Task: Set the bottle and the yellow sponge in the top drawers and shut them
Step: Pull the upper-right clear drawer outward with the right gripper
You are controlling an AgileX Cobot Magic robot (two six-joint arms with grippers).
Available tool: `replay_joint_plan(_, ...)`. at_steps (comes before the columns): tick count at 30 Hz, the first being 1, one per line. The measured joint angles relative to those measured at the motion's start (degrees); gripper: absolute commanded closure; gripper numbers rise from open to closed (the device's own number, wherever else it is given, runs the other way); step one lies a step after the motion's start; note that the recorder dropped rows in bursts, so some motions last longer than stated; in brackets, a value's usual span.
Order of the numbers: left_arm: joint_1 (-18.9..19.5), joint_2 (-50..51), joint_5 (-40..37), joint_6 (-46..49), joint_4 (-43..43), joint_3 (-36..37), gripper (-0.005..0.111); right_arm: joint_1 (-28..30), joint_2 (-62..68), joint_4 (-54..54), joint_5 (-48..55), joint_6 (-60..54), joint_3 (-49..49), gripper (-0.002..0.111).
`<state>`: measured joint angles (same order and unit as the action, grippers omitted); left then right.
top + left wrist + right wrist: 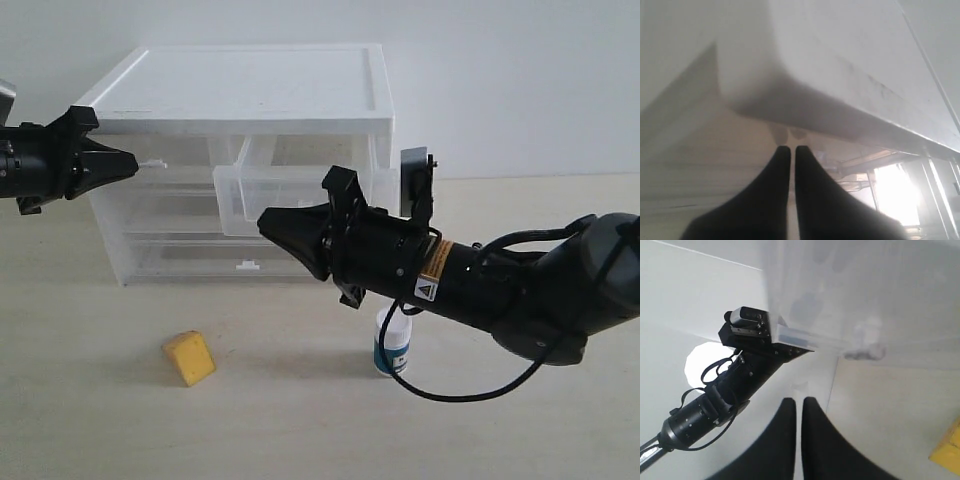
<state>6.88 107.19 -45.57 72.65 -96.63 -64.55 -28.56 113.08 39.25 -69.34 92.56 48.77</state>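
The robot's right gripper goes on moving back before its fingers open for the bottle, since the top drawer is open and empty and the drawer's front is clear of those fingers.
The yellow sponge lies on the table in front of the cabinet's left half; its corner also shows as the sponge in the right wrist view. The bottle stands upright to the right, half hidden behind my right arm. The top right drawer is pulled out and looks empty. The top left drawer is closed, with its tab handle just beyond the tip of my left gripper, which is shut. My right gripper is shut, empty, hanging in front of the open drawer.
The white cabinet stands at the back of the table, with two full-width drawers closed below. My left arm shows in the right wrist view. Bare tabletop lies between the sponge and the bottle.
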Motion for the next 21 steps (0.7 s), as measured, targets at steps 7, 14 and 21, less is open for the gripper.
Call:
replay_joint_plan(7, 0.0, 0.0, 0.0, 0.0, 0.0, 0.0, 0.103, 0.0, -0.3, 6.8, 0.0, 0.5, 0.0, 0.108)
replay_joint_plan(14, 0.0, 0.0, 0.0, 0.0, 0.0, 0.0, 0.103, 0.1, -8.1, 12.2, 0.2, -3.9, -0.1, 0.108)
replay_joint_plan(21, 0.0, 0.0, 0.0, 0.1, 0.2, 0.0, 0.103, 6.5, -21.0, 19.6, 8.3, -5.4, -0.1, 0.075)
